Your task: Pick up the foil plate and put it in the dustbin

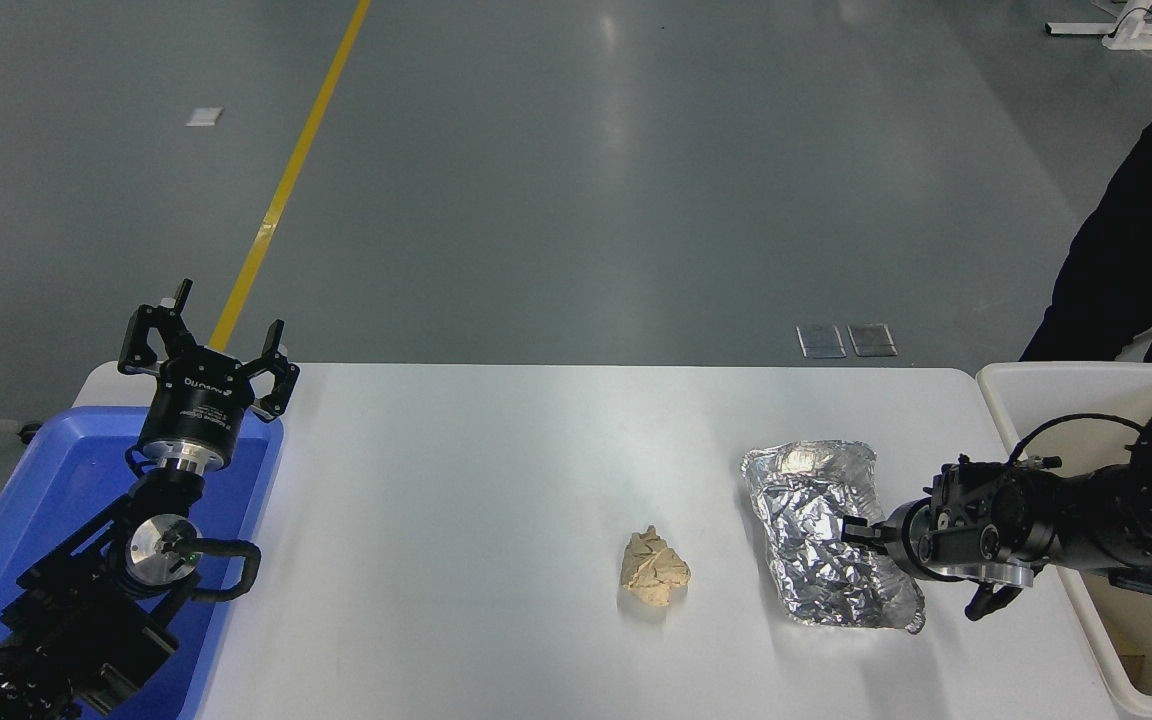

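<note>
I expect the foil plate (826, 538) to keep its broad shape when I lift it by one side, because the crinkled raised rim (812, 457) holds it spread open.
The foil plate (816, 535), a crinkled silver tray, lies on the white table (456, 480) at the right. My right gripper (914, 570) is low and closed on the plate's right rim. Both fingers are together at the plate's right rim, pinching the foil. The cream dustbin (1066, 376) stands beyond the table's right edge, behind and under my right arm. My left gripper (204, 345) is open and parked at the lower left.
A crumpled tan paper wad (654, 568) lies left of the plate. A blue bin (26, 490) stands off the table's left edge under my left arm. A person in dark clothes (1146, 250) stands at the top right, behind the dustbin.
</note>
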Controlling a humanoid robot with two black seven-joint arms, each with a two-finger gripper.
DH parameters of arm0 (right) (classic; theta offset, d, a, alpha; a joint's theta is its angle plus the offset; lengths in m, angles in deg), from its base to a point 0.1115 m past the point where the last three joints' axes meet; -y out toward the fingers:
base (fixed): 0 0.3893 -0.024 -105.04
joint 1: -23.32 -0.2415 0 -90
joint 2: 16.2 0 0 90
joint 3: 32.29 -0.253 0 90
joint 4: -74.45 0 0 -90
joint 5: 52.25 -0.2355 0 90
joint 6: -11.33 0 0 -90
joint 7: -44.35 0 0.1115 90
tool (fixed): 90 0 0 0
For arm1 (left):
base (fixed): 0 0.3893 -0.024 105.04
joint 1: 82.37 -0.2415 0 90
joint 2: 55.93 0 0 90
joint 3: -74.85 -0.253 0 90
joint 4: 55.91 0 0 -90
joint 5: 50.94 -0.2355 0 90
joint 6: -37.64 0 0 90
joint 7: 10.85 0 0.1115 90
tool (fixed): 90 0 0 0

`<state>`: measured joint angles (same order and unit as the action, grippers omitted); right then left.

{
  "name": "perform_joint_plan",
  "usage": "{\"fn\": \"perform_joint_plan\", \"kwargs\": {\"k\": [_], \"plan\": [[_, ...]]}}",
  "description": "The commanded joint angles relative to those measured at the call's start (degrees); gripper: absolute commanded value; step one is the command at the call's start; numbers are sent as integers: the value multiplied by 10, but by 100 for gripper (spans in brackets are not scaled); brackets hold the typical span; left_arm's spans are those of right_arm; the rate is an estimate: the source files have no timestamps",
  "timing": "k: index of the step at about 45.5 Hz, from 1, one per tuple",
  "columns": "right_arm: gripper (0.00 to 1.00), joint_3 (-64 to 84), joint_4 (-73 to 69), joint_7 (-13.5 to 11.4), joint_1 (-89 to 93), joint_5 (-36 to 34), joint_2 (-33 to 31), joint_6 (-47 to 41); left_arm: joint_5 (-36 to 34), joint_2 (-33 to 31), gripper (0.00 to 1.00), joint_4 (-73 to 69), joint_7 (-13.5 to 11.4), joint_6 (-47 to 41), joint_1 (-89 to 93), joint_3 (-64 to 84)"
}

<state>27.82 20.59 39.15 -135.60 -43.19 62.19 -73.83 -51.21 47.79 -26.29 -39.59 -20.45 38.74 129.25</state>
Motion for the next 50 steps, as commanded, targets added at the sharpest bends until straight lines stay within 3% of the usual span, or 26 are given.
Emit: {"fn": "perform_joint_plan", "kwargs": {"k": [1,13,22,50], "plan": [[0,-1,0,12,-9,5,-4,3,0,0,98,0,0,0,0,0],[0,-2,-16,19,-49,5,-31,1,0,0,98,0,0,0,0,0],[0,2,-84,22,-135,11,-90,-23,0,0,98,0,0,0,0,0],[0,-3,-165,21,-484,20,-244,-311,0,0,98,0,0,0,0,0]]}}
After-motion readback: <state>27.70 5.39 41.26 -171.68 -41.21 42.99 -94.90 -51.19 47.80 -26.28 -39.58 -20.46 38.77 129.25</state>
